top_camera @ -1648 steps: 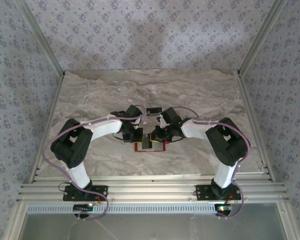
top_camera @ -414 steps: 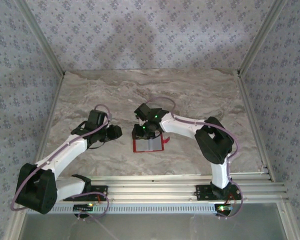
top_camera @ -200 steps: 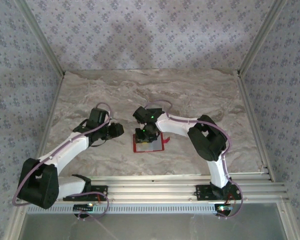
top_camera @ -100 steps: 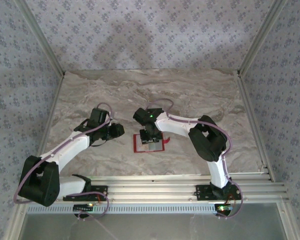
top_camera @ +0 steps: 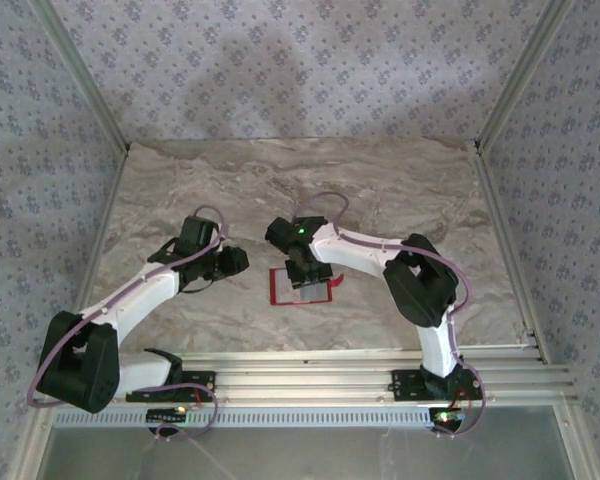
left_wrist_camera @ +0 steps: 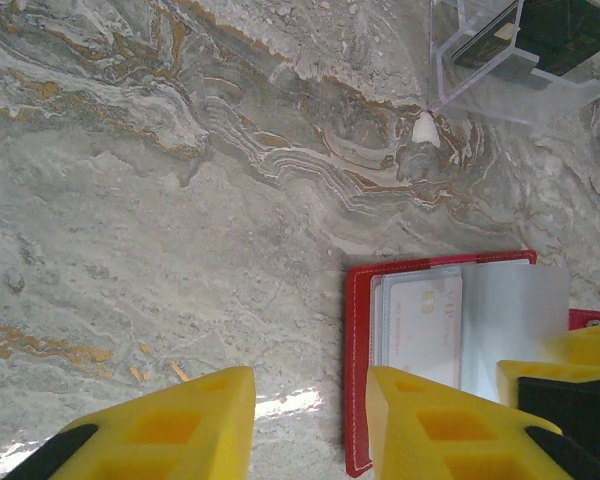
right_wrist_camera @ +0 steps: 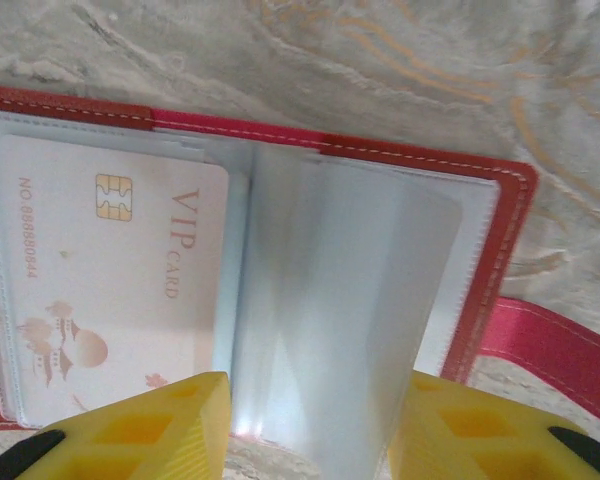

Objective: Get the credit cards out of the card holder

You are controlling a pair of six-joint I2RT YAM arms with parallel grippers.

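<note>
I should pinch the VIP card's inner edge point(right_wrist_camera: 222, 270) with my right gripper while my left gripper steadies the card holder's red edge point(left_wrist_camera: 357, 340), because the card's inner edge is by the card holder's fold, near my right gripper.
The red card holder point(top_camera: 302, 291) lies open on the marble table point(top_camera: 180, 180), its snap tab point(right_wrist_camera: 555, 340) out to the right. A whitish credit card point(right_wrist_camera: 110, 290) marked VIP sits in its left clear pocket. My right gripper point(right_wrist_camera: 310, 430) hovers over the holder's near edge, open, with a loose clear pocket leaf point(right_wrist_camera: 330, 310) standing between its yellow fingers. My left gripper point(left_wrist_camera: 310, 425) is open just left of the holder's red edge point(left_wrist_camera: 355, 370), with bare table between its fingers. The same card point(left_wrist_camera: 420, 325) shows beside its right finger.
A clear plastic stand point(left_wrist_camera: 500, 60) with a dark card in it stands on the table beyond the holder. The right gripper's yellow finger point(left_wrist_camera: 585, 350) reaches over the holder's far side in the left wrist view. Aluminium rails point(top_camera: 300, 380) run along the near table edge.
The right gripper's jaws have spread wider over the open holder, and it has shifted slightly on it. The left arm has risen and moved left.
</note>
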